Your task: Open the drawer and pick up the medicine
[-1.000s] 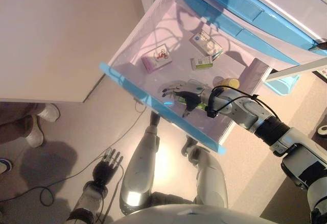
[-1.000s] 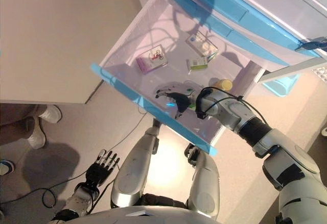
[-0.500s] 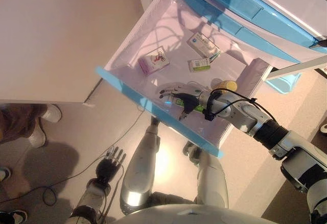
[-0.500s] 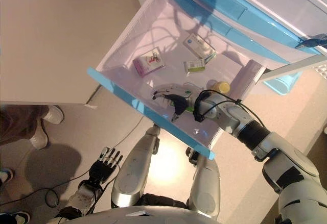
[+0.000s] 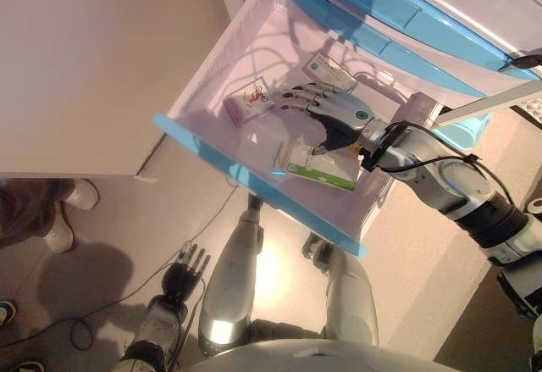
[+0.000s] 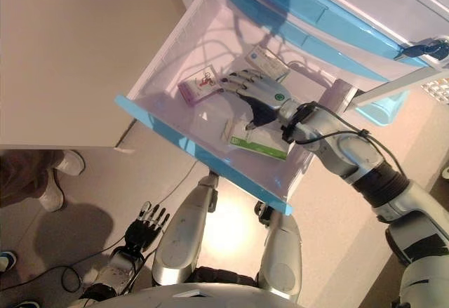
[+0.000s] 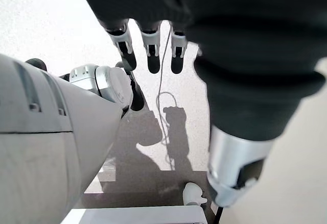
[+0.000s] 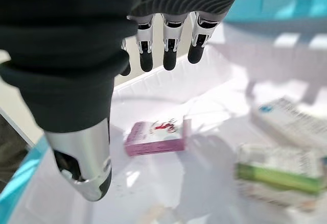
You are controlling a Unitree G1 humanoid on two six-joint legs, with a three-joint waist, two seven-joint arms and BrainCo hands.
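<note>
A brown edge sticks out a little from under my right gripper, so I should expect a small brown bottle to be hidden there.
The white drawer with a blue front stands pulled out. In it lie a pink medicine box, a white and blue box and a flat green and white pack near the front. My right hand hovers over the middle of the drawer, open and empty, with its fingers pointing at the pink box. The right wrist view shows the pink box past the straight fingers, and a green and white box beside it. My left hand hangs low by my side, open and empty.
Shut blue-fronted drawers sit above the open one. A pale cabinet side fills the left. A person's white shoes stand on the floor at the left.
My right hand has lifted off the green and white pack near the drawer front and moved back over the middle of the drawer. The pack now lies uncovered. The camera shifted slightly.
</note>
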